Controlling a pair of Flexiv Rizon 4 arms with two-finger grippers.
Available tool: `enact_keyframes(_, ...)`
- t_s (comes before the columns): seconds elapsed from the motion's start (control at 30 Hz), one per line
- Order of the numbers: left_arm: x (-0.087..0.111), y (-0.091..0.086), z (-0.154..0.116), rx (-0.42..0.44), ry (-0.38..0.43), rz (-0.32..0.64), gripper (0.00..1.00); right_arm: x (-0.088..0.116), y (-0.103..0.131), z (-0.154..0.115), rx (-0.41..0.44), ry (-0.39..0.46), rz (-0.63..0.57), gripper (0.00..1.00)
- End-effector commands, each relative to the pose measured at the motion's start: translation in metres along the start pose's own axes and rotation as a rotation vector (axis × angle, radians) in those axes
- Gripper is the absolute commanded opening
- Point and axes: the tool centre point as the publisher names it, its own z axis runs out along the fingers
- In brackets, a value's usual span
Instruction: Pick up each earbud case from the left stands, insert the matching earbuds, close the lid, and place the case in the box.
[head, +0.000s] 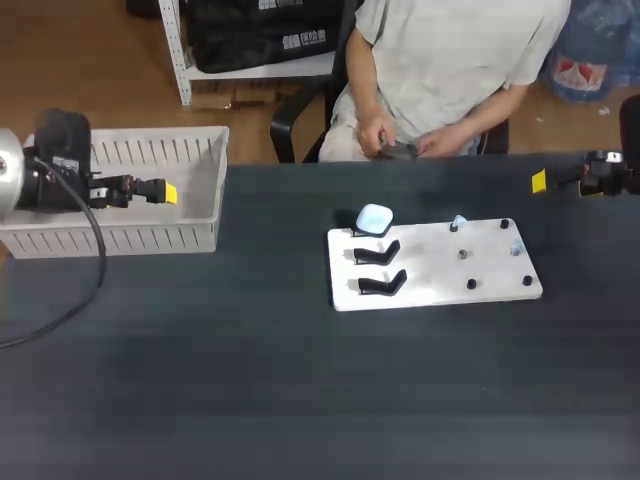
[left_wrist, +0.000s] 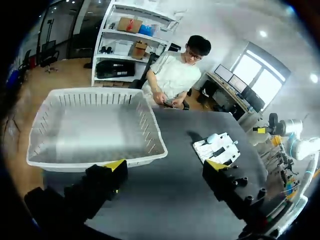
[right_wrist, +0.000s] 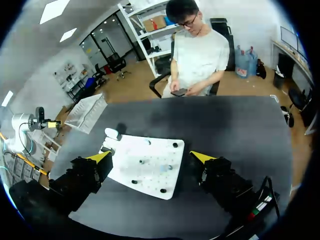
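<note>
The pale blue earbud case (head: 374, 219) will have empty sockets when I open its lid, because the pale earbuds (head: 458, 223) are sitting out on pegs.
A pale blue earbud case (head: 374, 219), lid shut, rests on the rearmost of three black stands on the white board (head: 435, 290). The two nearer stands (head: 380, 268) are bare. Two small pale earbuds (head: 459, 222) (head: 516, 247) sit on pegs on the board's right half. My left gripper (head: 168, 192) hangs open over the white box (head: 214, 200) at the far left, holding nothing. My right gripper (head: 539, 181) is open and empty, off past the board's right end. In the right wrist view the board (right_wrist: 150, 175) and case (right_wrist: 112, 133) lie ahead of the open gripper (right_wrist: 150, 159).
In the left wrist view the box (left_wrist: 152, 135) lies ahead of the open left gripper (left_wrist: 165, 167), with the board (left_wrist: 222, 150) off to one side. Small black pegs (head: 527, 281) dot the board's right half. Dark tabletop (head: 250, 380) spreads between box and board.
</note>
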Motion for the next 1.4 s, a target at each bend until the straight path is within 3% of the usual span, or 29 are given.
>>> enact_keyframes(0.03, -0.004, -0.006, 0.007, 0.058, -0.006, 0.076, 1.0, 0.0, -0.001, 0.0, -0.002, 0.0, -0.001, 1.0)
enact_keyframes(0.4, -0.015, -0.05, 0.033, 0.224, 0.009, 0.478, 1.0, 0.0, -0.001, 0.0, -0.002, 0.0, -0.001, 1.0)
enact_keyframes(0.73, -0.024, -0.085, 0.072, 0.359, 0.017, 0.678, 1.0, 0.0, -0.001, 0.0, -0.002, 0.0, -0.001, 1.0)
enact_keyframes(1.1, -0.02, -0.114, 0.119, 0.482, 0.067, 0.784, 1.0, 0.0, -0.001, 0.0, -0.002, 0.0, -0.001, 1.0)
enact_keyframes(1.4, -0.009, -0.129, 0.154, 0.548, 0.073, 0.813, 1.0, 0.0, -0.001, 0.0, -0.002, 0.0, -0.001, 1.0)
